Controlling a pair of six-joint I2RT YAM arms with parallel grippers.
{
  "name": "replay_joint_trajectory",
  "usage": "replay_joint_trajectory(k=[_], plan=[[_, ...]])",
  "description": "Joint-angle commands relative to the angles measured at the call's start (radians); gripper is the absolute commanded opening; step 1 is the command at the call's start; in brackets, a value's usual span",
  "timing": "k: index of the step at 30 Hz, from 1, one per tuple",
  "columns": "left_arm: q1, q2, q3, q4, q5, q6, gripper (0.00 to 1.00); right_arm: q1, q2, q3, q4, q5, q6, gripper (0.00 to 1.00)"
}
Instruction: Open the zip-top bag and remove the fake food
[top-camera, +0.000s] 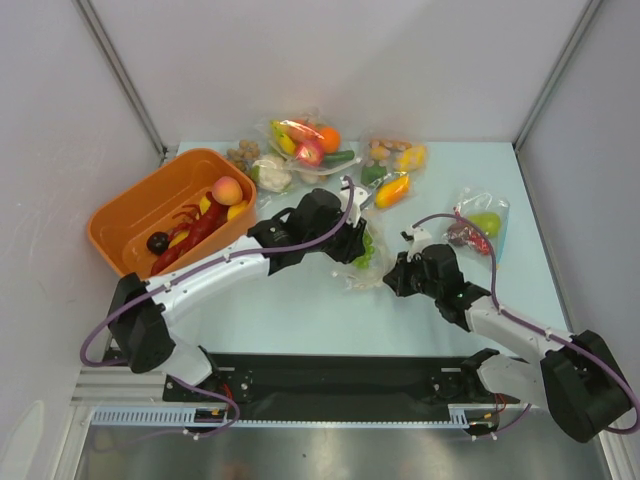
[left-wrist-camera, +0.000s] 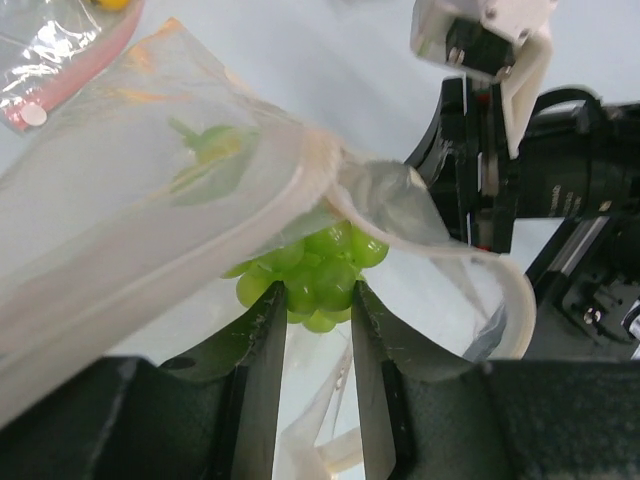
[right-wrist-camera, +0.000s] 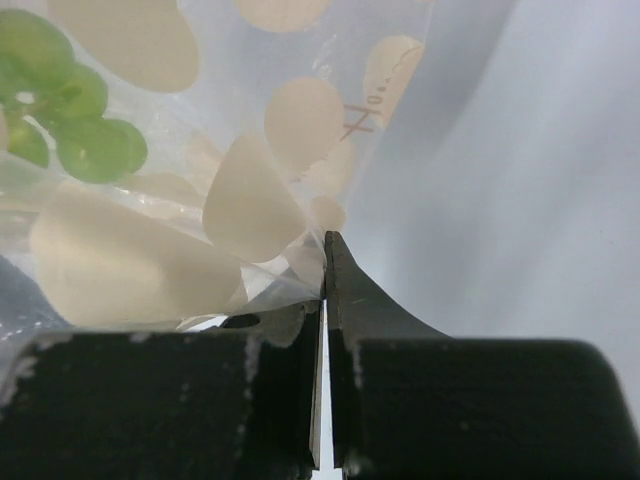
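The bag's rim crosses the grape bunch, so I should ease my left gripper back toward my right gripper, then raise the grape bunch through the bag's opening.
The clear zip-top bag lies mid-table between both grippers. In the left wrist view its open mouth and zip strip spread around my left gripper, which is shut on the green grape bunch at the bag's mouth. My right gripper is shut on a fold of the bag's plastic; pale beige spots are printed on it, and the grapes show through. From above, the left gripper and right gripper flank the bag. The red lobster and peach lie in the orange bin.
A small dark ball is also in the bin. At the back are a bag with an orange, banana and cucumber, a cauliflower, and another food bag with an orange-yellow piece inside. A pear bag lies at right.
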Motion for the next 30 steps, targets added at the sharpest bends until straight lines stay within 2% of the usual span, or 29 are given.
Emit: replay_joint_trajectory(k=[1, 7, 15, 22, 30], plan=[[0.014, -0.050, 0.060, -0.046, 0.024, 0.050, 0.35, -0.020, -0.031, 0.025, -0.049, 0.013, 0.009, 0.00], [0.014, -0.093, 0.011, -0.027, 0.072, 0.071, 0.35, -0.061, -0.008, 0.055, -0.060, -0.005, 0.017, 0.00], [-0.001, -0.139, -0.011, 0.025, 0.133, 0.070, 0.35, -0.070, 0.116, 0.088, -0.028, -0.024, 0.057, 0.00], [-0.032, -0.020, 0.023, -0.018, 0.059, 0.119, 0.34, -0.030, 0.084, 0.101, -0.017, -0.018, 0.061, 0.00], [-0.079, 0.008, 0.067, -0.030, 0.038, 0.166, 0.33, -0.030, 0.044, 0.142, -0.073, 0.002, 0.050, 0.00]])
